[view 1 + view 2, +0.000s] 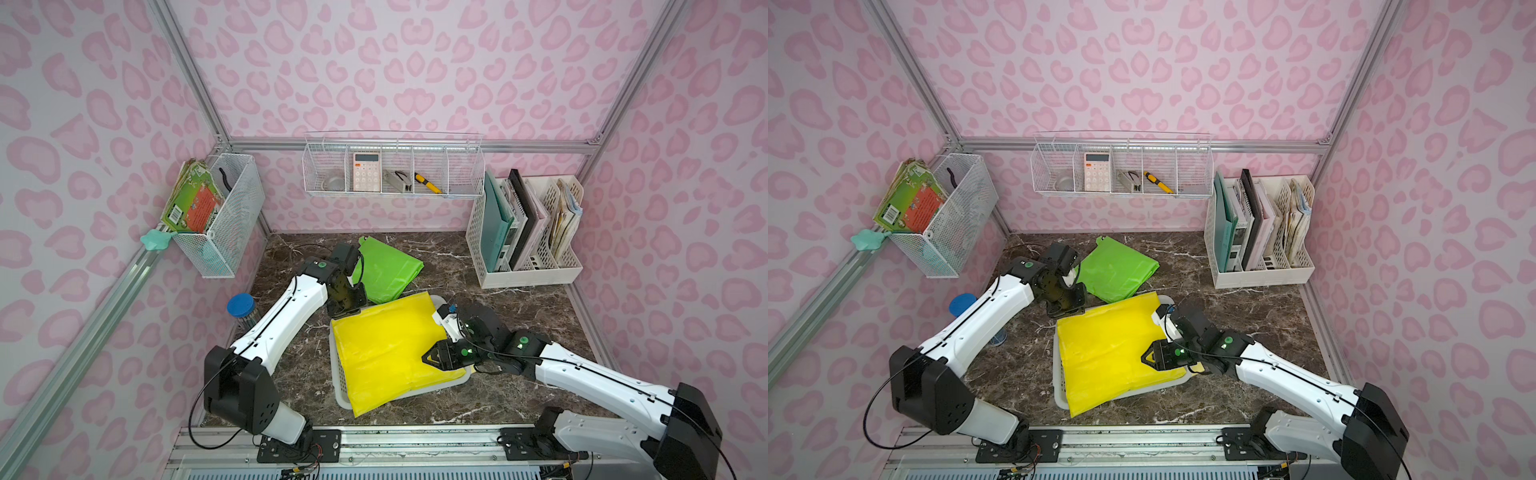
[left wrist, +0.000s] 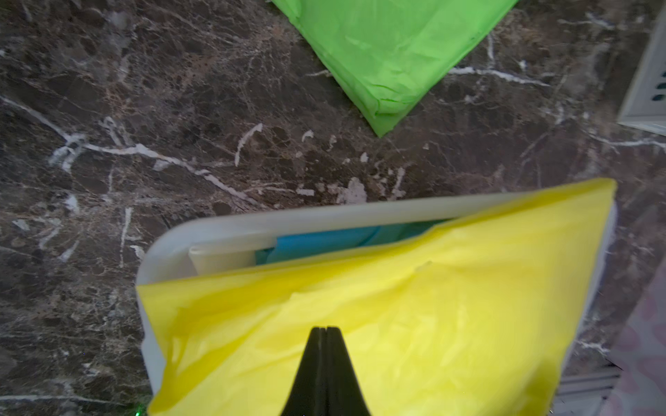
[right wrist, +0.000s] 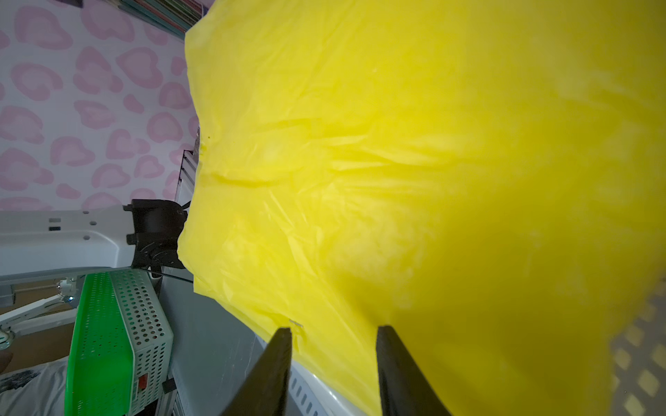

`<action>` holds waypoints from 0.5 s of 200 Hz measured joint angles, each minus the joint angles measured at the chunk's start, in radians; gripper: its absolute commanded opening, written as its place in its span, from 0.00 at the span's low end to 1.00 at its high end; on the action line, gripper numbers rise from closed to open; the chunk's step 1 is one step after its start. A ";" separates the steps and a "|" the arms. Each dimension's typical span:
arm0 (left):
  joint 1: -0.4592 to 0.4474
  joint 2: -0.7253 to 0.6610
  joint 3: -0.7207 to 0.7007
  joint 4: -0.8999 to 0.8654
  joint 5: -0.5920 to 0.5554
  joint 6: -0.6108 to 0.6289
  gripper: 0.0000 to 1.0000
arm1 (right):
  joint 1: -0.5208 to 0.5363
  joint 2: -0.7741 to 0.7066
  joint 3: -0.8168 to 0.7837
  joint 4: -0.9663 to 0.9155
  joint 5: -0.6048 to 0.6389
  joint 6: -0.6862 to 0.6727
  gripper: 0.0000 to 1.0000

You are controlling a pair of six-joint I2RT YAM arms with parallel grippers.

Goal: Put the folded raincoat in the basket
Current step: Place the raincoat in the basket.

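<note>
My right gripper should pull the basket to the side by its rim (image 1: 438, 301) before I bring the green raincoat closer, because the basket is blocking the green raincoat's way forward.
A yellow folded raincoat (image 1: 386, 349) (image 1: 1108, 349) lies spread over the low pale basket (image 1: 343, 401) (image 1: 1061, 399). It covers most of the basket, and its near corner hangs over the front rim. In the left wrist view something blue (image 2: 324, 241) shows inside the basket (image 2: 252, 223) under the yellow raincoat (image 2: 396, 324). My left gripper (image 1: 347, 311) (image 2: 326, 328) is shut and empty just above the raincoat's far left corner. My right gripper (image 1: 428, 357) (image 3: 333, 327) is at the raincoat's right edge. Its jaws stand apart, with the yellow edge (image 3: 396, 180) between them.
A green folded raincoat (image 1: 386, 270) (image 2: 393, 54) lies on the marble table behind the basket. A white file holder (image 1: 528, 270) stands at the back right. Wire baskets (image 1: 395, 166) (image 1: 228, 216) hang on the walls. A blue-lidded jar (image 1: 241, 307) stands at the left.
</note>
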 measured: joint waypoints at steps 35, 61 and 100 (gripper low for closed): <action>-0.004 -0.159 -0.164 0.010 0.124 -0.033 0.00 | 0.001 0.024 0.022 0.013 0.006 0.013 0.42; -0.004 -0.172 -0.270 0.008 0.142 -0.055 0.00 | 0.002 0.056 0.039 0.029 0.006 0.013 0.41; 0.002 -0.044 -0.242 0.001 0.061 -0.063 0.00 | 0.008 0.079 0.021 0.054 0.004 0.013 0.41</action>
